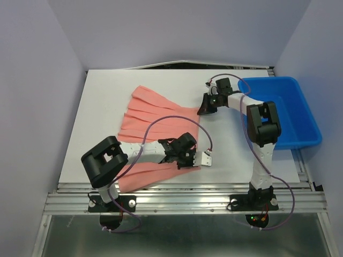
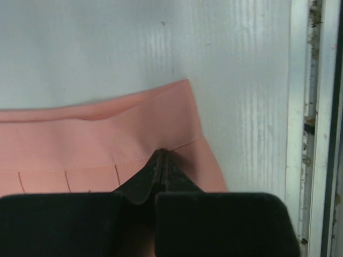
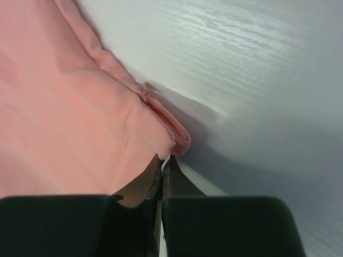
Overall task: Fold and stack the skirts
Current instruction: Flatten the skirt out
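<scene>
I should take the far hem corner (image 1: 140, 91) with my left gripper and help my right gripper pull the skirt clear, because the skirt's near hem is over the metal rails (image 1: 124, 187).
One salmon-pink pleated skirt (image 1: 155, 115) lies spread on the white table (image 1: 102, 107), its narrow waist to the right and its flared hem to the left. My left gripper (image 1: 188, 159) is shut on the near corner of the waistband; in the left wrist view its tips (image 2: 161, 154) pinch the pink cloth (image 2: 96, 139) just below the waistband seam. My right gripper (image 1: 204, 110) is shut on the far corner of the waist; in the right wrist view its tips (image 3: 165, 160) hold the folded corner of the cloth (image 3: 64, 107), slightly raised off the table.
A blue plastic bin (image 1: 284, 107) stands at the right of the table, close behind the right arm. The skirt's near hem (image 1: 142, 174) reaches the table's front edge by the metal rails (image 1: 187, 198). Grey walls enclose the sides and back.
</scene>
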`<state>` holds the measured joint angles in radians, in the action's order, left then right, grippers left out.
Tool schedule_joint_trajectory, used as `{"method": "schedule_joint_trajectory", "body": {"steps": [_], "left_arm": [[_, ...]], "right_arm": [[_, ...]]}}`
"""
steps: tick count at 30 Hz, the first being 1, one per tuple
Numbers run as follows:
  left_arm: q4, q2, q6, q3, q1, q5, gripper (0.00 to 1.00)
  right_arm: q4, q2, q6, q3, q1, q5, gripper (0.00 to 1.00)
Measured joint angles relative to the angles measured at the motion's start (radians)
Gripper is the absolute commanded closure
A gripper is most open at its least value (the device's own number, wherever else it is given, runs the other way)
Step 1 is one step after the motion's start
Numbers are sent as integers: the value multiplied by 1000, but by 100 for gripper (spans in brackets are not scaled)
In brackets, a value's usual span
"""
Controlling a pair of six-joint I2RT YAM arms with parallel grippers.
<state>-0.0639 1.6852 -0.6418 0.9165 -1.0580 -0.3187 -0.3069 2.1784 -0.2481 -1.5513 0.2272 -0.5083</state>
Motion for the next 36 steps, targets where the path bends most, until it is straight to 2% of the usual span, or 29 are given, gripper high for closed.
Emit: {"method": "schedule_joint_trajectory", "body": {"steps": [4,5,6,10,12,14,15,17,19,23,25,30,33,36], "left_arm": [[-37,-1,-20,9,-3,-59,99],[-53,-1,-19,15,-6,-72,94],[-74,1,-12,29,-13,-95,78],[-149,27,25,117,-30,-189,59],[-164,34,43,164,-33,-227,55],[-187,30,71,210,-18,-277,54],[-197,27,89,233,-4,-309,57],[-210,13,134,283,72,-356,59],[-219,-7,170,343,207,-371,62],[-255,-43,167,369,444,-292,68],[-314,-45,94,366,494,-245,69],[-443,-48,-100,225,458,-184,72],[-497,-42,-146,168,407,-170,73],[-514,-25,-173,130,311,-147,74]], "right_arm": [[-29,2,146,-4,-33,-111,99],[-34,2,172,-4,-36,-127,99],[-45,2,204,-5,-36,-138,99],[-96,0,364,-10,-38,-180,99],[-115,-5,412,-9,-38,-185,99],[-137,-16,465,-9,-37,-181,99],[-143,-20,483,-9,-35,-176,99],[-150,-26,501,-9,-34,-167,99],[-150,-26,516,-10,-30,-148,99],[-162,-11,532,-40,-21,-111,99],[-161,8,537,-73,-16,-95,99],[-161,80,542,-179,-11,-60,99],[-163,85,549,-193,-10,-53,98],[-178,85,578,-193,-8,-60,96]]}}
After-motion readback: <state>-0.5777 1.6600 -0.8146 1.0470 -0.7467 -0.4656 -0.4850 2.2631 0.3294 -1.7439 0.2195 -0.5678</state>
